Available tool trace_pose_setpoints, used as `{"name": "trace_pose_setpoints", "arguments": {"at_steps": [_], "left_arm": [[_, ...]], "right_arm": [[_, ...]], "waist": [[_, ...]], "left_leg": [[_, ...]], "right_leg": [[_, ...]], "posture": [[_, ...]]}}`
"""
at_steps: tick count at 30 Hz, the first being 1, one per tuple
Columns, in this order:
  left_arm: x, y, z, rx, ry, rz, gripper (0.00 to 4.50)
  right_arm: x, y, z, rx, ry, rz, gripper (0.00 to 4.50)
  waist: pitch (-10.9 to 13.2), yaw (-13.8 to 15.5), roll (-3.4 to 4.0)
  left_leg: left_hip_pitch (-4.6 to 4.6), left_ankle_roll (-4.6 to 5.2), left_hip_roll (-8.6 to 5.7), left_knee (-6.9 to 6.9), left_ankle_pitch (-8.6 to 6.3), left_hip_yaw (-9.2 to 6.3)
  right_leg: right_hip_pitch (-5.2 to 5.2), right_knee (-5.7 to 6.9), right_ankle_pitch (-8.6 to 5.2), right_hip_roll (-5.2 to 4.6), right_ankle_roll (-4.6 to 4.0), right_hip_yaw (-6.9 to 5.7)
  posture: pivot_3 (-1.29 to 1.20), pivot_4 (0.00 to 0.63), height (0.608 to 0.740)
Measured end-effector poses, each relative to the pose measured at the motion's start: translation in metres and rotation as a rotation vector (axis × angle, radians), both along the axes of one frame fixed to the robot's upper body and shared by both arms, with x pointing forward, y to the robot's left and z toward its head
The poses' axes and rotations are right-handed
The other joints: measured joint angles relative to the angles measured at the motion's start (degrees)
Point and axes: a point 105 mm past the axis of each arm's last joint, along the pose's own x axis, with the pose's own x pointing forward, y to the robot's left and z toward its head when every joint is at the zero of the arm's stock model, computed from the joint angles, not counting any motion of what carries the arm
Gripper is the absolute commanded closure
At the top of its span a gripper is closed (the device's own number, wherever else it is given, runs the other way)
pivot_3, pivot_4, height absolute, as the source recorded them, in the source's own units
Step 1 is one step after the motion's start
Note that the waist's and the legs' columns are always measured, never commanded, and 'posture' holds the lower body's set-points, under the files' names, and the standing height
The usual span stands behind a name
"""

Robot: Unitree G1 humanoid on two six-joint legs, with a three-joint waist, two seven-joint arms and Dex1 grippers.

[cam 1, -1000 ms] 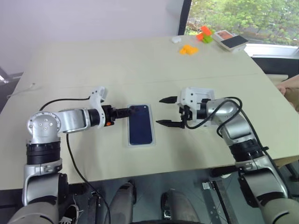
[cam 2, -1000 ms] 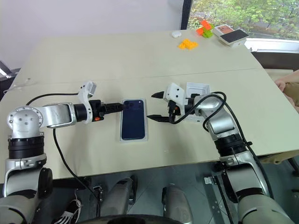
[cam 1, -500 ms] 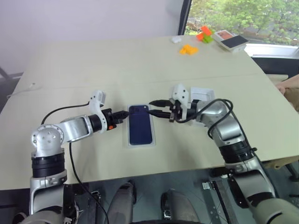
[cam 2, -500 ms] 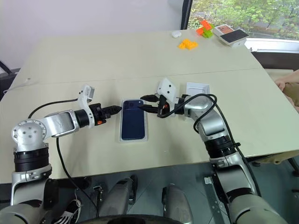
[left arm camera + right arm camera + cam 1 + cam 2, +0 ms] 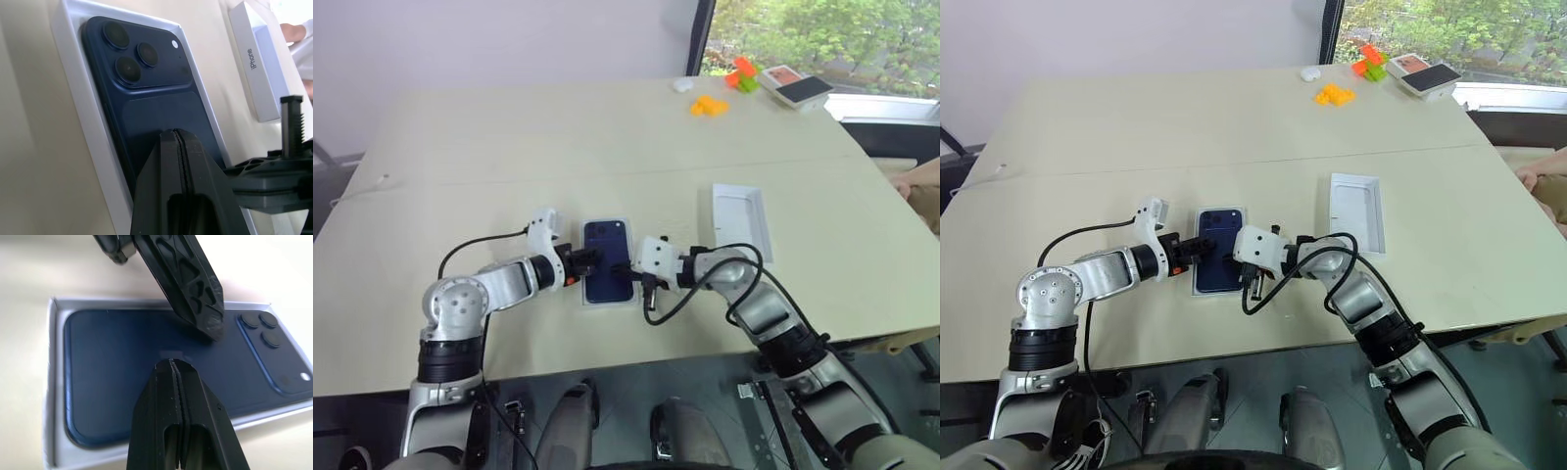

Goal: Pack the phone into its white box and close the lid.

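The phone [image 5: 607, 280] is covered by both grippers where the lid has to go, so next my left gripper moves away from the box before my right gripper picks up the white lid [image 5: 741, 218].
The dark blue phone [image 5: 606, 240] lies back-up inside the shallow white box [image 5: 610, 305] near the table's front, its camera bump at the far end. My left gripper [image 5: 595, 262] reaches in from the left and is shut, its tip over the middle of the phone [image 5: 146, 83]. From the right comes my right gripper [image 5: 626, 271], also shut, with its tip just above the phone's glossy back [image 5: 107, 352]. The two tips nearly meet. The white lid [image 5: 739, 213] lies flat on the table to the right of the box, apart from both grippers.
Far back right are orange bricks [image 5: 708, 104], orange and green pieces [image 5: 740, 71], a small white object [image 5: 681, 84] and a white box with a dark and red top [image 5: 793, 87]. A person's hand [image 5: 917, 182] shows at the right edge.
Both grippers have shut and come down and inward until their tips sit over the phone. The right arm no longer covers the lid.
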Motion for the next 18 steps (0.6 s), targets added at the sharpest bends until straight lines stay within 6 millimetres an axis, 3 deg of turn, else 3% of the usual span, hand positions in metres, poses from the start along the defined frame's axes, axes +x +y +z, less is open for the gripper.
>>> {"name": "trace_pose_setpoints", "arguments": {"at_steps": [4,9,15,18], "left_arm": [[0.000,0.004,-0.002,0.049,-0.012,-0.003,4.50],[0.004,0.011,0.002,0.047,-0.044,0.033,4.50],[0.004,0.045,0.020,0.060,-0.096,0.087,4.50],[0.000,0.061,0.015,0.090,-0.081,0.115,4.50]], "right_arm": [[0.001,-0.003,-0.003,-0.014,0.000,-0.003,4.46],[0.005,-0.005,0.002,0.050,0.070,-0.036,4.46],[0.024,-0.020,0.038,0.160,0.058,-0.103,4.46],[0.029,-0.030,0.043,0.152,0.043,-0.125,4.46]], "waist": [[0.0,0.0,0.01],[0.0,-0.2,0.01],[0.1,-0.1,0.02],[0.1,-0.1,0.02]], "left_leg": [[0.71,-0.07,0.00,-0.12,-0.12,0.01],[0.64,-0.09,0.04,-0.10,-0.11,0.00],[0.46,0.08,0.03,-0.16,-0.14,0.04],[0.45,0.14,0.03,-0.25,-0.19,0.10]], "right_leg": [[0.67,-0.13,-0.02,-0.02,-0.02,0.00],[0.58,-0.13,-0.01,-0.03,-0.05,0.01],[0.40,-0.16,-0.01,-0.05,-0.04,0.01],[0.41,-0.28,-0.02,-0.07,-0.04,0.01]], "posture": [[0.00,0.150,0.740],[0.00,0.150,0.740],[0.00,0.150,0.740],[0.00,0.150,0.740]]}}
